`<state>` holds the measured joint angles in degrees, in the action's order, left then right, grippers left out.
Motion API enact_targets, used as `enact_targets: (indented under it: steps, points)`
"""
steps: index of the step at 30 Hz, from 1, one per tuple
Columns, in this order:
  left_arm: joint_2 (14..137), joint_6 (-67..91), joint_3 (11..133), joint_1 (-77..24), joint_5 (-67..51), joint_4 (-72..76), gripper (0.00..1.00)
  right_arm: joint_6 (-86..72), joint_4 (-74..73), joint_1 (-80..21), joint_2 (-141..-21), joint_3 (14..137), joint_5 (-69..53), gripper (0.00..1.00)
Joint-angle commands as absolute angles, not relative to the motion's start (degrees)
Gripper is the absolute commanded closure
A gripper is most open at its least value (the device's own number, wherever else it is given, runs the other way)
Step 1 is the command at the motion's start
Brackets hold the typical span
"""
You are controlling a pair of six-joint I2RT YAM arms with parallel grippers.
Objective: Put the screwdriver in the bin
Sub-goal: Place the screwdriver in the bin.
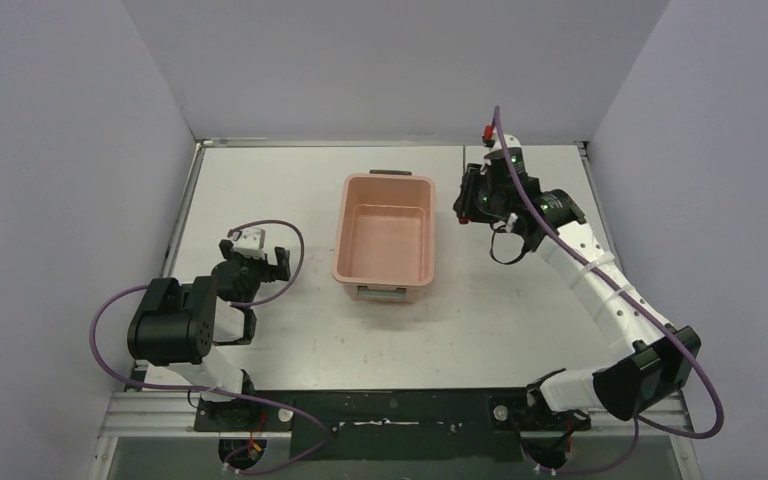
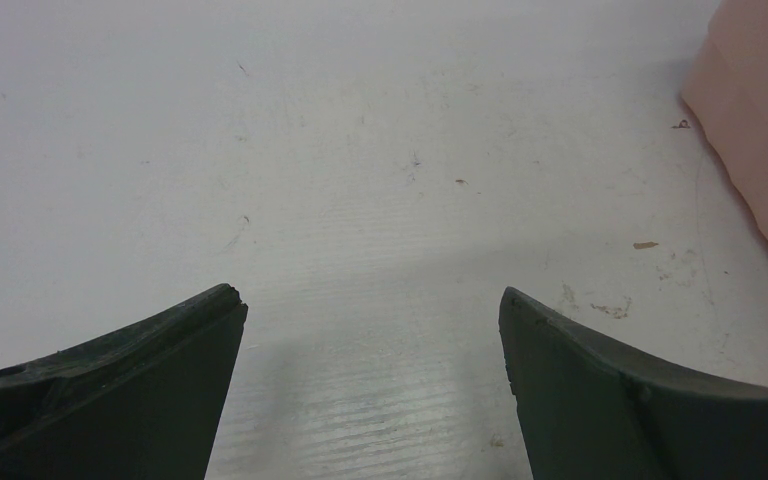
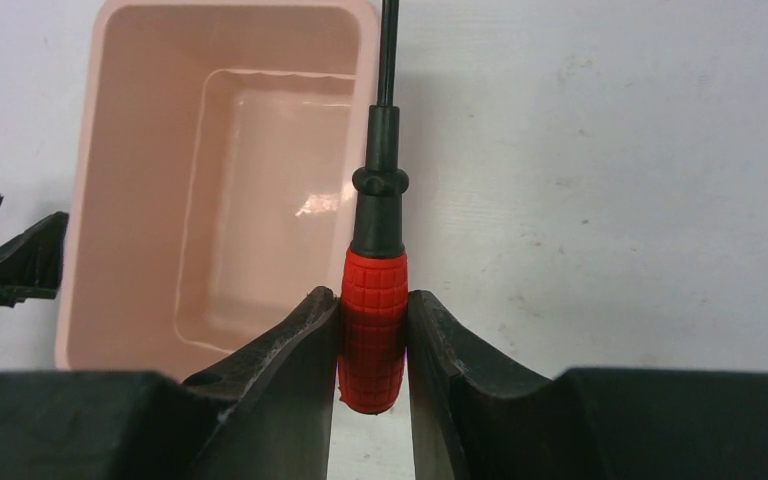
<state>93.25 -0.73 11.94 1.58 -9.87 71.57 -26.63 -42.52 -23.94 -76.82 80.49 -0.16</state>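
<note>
My right gripper should keep moving over the bin, lower and let go near the bin's empty bottom, since the screwdriver's shaft parallels the bin's long side.
The screwdriver has a red handle and a thin black shaft. My right gripper is shut on the red handle and holds it off the table, just right of the bin, shaft pointing away. In the top view the thin shaft and the red handle's end show beyond my right gripper. The bin is a salmon-pink tub at the table's middle, with nothing inside; it also shows in the right wrist view. My left gripper is open and holds nothing, left of the bin, over bare table.
The bin's side wall shows at the right edge of the left wrist view. Grey walls enclose the white table on three sides. The left arm's fingers show beyond the bin in the right wrist view.
</note>
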Motion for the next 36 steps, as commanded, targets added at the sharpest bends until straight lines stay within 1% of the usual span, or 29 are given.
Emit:
enact_targets:
  steps: [1,7,12,18,28,36]
  points:
    - [92.81,-0.95,12.66,1.55,-10.18,74.03,0.03,-31.45,-37.74,-30.21,-78.83,82.11,3.2,0.93]
    - [92.77,-0.96,12.66,1.56,-10.2,74.0,0.03,-33.4,-36.83,-38.07,-83.21,85.99,7.34,0.93]
    - [92.76,-0.95,12.69,1.54,-10.22,73.98,0.03,-34.7,-35.04,-41.67,-86.81,88.03,8.48,0.92]
    - [92.77,-0.94,12.68,1.5,-10.2,73.98,0.03,-35.49,-32.78,-43.2,-89.8,87.38,9.21,0.91]
    - [92.81,-0.97,12.66,1.5,-10.2,74.04,0.03,-35.67,-28.62,-44.22,-94.64,81.86,8.67,0.91]
    - [92.8,-0.96,12.68,1.49,-10.19,74.02,0.03,-36.51,-28.28,-44.68,-102.94,81.71,7.54,0.88]
